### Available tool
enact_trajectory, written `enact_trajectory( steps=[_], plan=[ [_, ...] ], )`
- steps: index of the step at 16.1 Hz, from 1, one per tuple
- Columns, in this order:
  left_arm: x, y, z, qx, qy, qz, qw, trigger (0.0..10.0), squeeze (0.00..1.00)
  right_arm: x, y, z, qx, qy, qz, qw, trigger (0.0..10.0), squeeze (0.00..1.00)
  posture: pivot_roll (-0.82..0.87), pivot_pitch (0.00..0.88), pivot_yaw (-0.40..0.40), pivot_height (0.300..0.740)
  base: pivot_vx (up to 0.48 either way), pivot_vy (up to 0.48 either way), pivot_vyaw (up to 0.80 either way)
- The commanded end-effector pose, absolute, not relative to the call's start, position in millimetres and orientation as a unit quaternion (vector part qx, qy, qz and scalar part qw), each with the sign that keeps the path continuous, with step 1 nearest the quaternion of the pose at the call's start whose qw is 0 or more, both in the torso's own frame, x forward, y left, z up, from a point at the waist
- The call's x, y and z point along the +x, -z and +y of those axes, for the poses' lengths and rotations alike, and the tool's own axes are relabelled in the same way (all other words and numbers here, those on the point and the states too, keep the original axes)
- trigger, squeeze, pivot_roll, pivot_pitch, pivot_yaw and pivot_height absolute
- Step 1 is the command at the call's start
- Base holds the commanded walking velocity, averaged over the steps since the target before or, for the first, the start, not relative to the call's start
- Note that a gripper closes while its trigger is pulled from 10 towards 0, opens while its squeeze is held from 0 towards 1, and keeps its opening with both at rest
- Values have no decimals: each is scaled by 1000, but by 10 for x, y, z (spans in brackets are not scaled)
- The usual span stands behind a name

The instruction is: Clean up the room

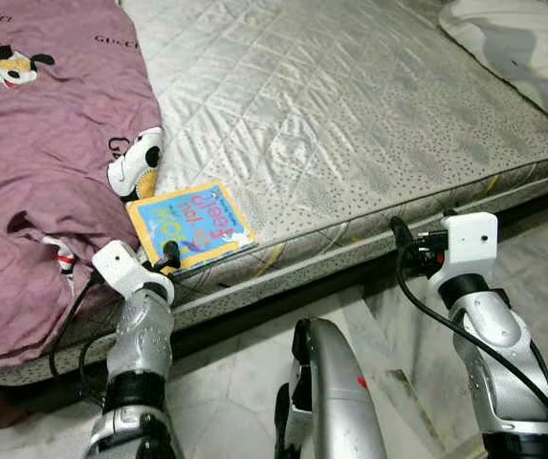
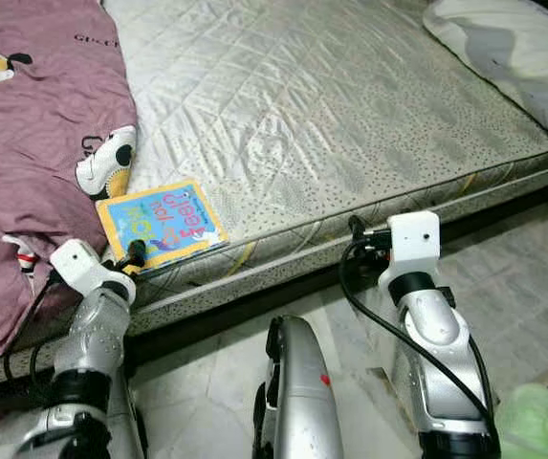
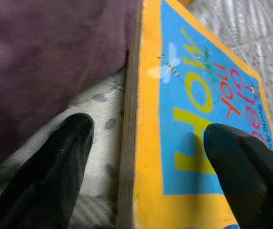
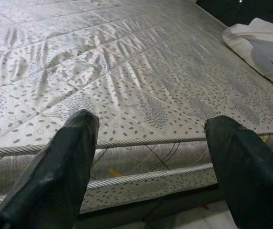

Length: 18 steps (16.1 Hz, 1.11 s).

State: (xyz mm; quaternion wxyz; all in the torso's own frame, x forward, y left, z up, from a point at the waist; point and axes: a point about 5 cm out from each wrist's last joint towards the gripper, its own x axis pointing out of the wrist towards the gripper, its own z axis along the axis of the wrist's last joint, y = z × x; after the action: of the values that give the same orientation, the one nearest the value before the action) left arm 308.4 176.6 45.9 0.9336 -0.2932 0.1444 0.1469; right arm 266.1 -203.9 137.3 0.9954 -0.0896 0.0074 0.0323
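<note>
I expect the thin book point(image 1: 192, 227) to stay stiff and shut when I lift it, since the book's side edge point(image 3: 129, 114) runs straight and evenly thick under a flat cover.
A thin children's book point(image 1: 190, 225) with a yellow border and blue cover lies flat on the grey quilted mattress point(image 1: 350, 124), close to its front edge. My left gripper point(image 1: 166, 254) is open at the book's near corner. In the left wrist view one finger point(image 3: 55, 167) rests on the mattress beside the purple blanket point(image 3: 45, 57) and the other finger point(image 3: 243, 167) is over the book cover point(image 3: 193, 119). My right gripper point(image 1: 401, 232) is open and holds nothing. It hovers in front of the mattress edge point(image 4: 141, 143), far to the right of the book.
A purple blanket point(image 1: 44, 143) with cartoon prints covers the bed's left side and hangs over the front edge. A white pillow point(image 1: 522, 38) lies at the far right corner. Pale tiled floor point(image 1: 398, 344) runs below the bed, with something green point(image 2: 541, 421) at the lower right.
</note>
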Motion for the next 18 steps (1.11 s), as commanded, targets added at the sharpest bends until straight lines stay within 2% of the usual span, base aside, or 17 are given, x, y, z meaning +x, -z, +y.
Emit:
enact_trajectory(
  steps=[1, 3, 5, 6, 7, 8, 9, 18],
  plan=[
    [3095, -384, 1728, -307, -134, 166, 927, 10000, 0, 2652, -1363, -2138, -98, -17, 18, 995, 10000, 0, -189, 151, -157, 539, 0, 0, 0],
    [3153, -358, 1692, -316, -104, 178, 926, 10000, 0, 2649, -1373, -2153, -100, -15, 18, 995, 10000, 0, -197, 149, -159, 539, 0, 0, 0],
    [3230, -342, 1629, -359, -61, 181, 913, 10000, 0, 2662, -1390, -2144, -102, -15, 15, 995, 10000, 0, -209, 141, -161, 539, 0, 0, 0],
    [3241, -343, 1618, -373, -54, 178, 909, 9647, 0, 2669, -1396, -2143, -102, -15, 14, 995, 10000, 0, -213, 138, -161, 539, 0, 0, 0],
    [3246, -335, 1593, -399, -42, 176, 899, 5294, 0, 2672, -1406, -2146, -105, -15, 12, 994, 10000, 0, -213, 137, -161, 539, 0, 0, 0],
    [3249, -323, 1585, -430, -42, 174, 885, 431, 0, 2681, -1410, -2151, -105, -15, 11, 994, 10000, 0, -215, 132, -160, 539, 0, 0, 0],
    [3263, -316, 1585, -454, -38, 171, 874, 0, 0, 2702, -1421, -2160, -106, -13, 9, 994, 10000, 0, -215, 121, -158, 539, 0, 0, 0],
    [3399, -444, 1424, -476, 4, 156, 866, 0, 0, 2865, -1478, -2068, -107, -28, -11, 994, 10000, 0, -201, 66, -166, 539, 0, 0, 0]
  ],
)
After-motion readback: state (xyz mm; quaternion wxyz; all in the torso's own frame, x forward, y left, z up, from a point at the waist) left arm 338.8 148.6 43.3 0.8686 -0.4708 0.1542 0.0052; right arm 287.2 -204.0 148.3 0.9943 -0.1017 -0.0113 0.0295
